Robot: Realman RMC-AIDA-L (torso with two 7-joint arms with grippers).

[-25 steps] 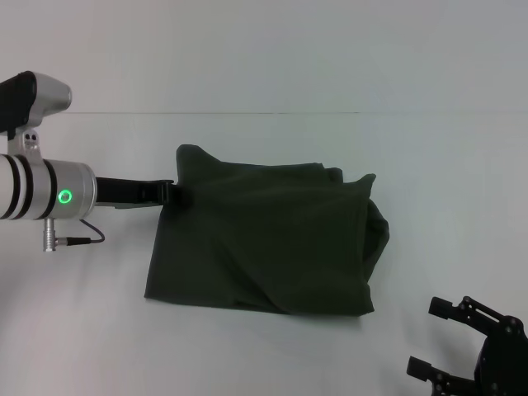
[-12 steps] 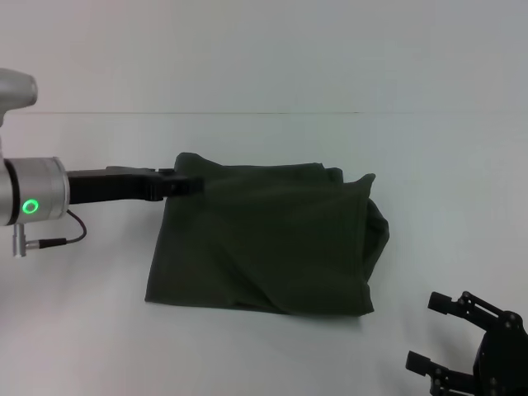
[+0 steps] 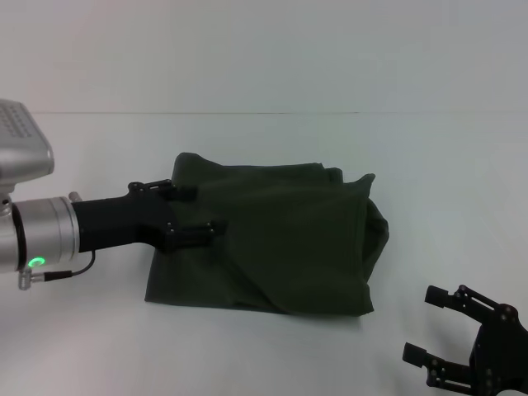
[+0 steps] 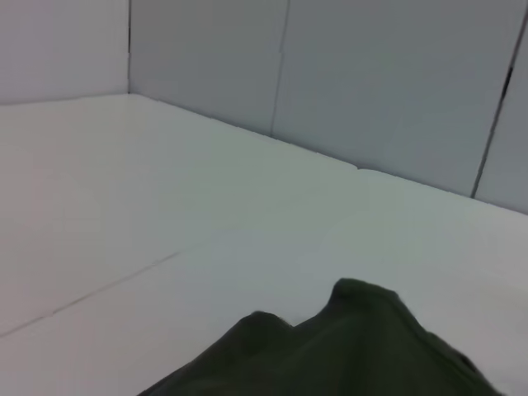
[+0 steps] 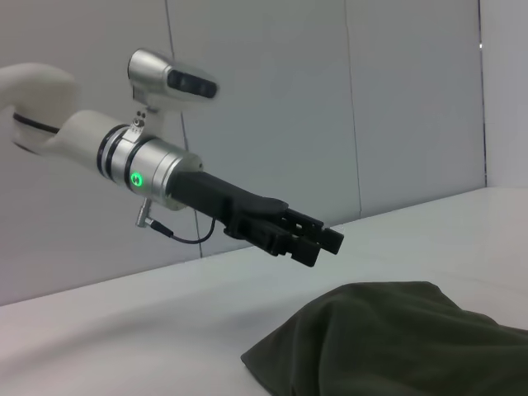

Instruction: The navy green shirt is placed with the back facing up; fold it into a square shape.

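Next, I move my left gripper back while my right gripper takes the jutting corner (image 3: 365, 181) by the shirt's rumpled bulge (image 3: 378, 233), because the bulge lies across from my left gripper.
The navy green shirt (image 3: 272, 247) lies folded into a rough rectangle in the middle of the white table, with a rumpled bulge along its right side. My left gripper (image 3: 196, 209) is open over the shirt's left edge, one finger near the back left corner and the other farther in. The right wrist view shows that left gripper (image 5: 322, 246) hovering above the shirt (image 5: 388, 338) with nothing between its fingers. The shirt (image 4: 346, 355) also shows in the left wrist view. My right gripper (image 3: 422, 326) stands open at the table's front right, apart from the shirt.
The white table (image 3: 264, 148) extends around the shirt on all sides. A grey panelled wall (image 4: 371, 82) stands behind it. A thin cable (image 3: 66, 272) hangs from the left wrist.
My left gripper has opened and let go of the shirt's back left corner. It turned and shifted toward me along the left edge. The right gripper has barely moved.
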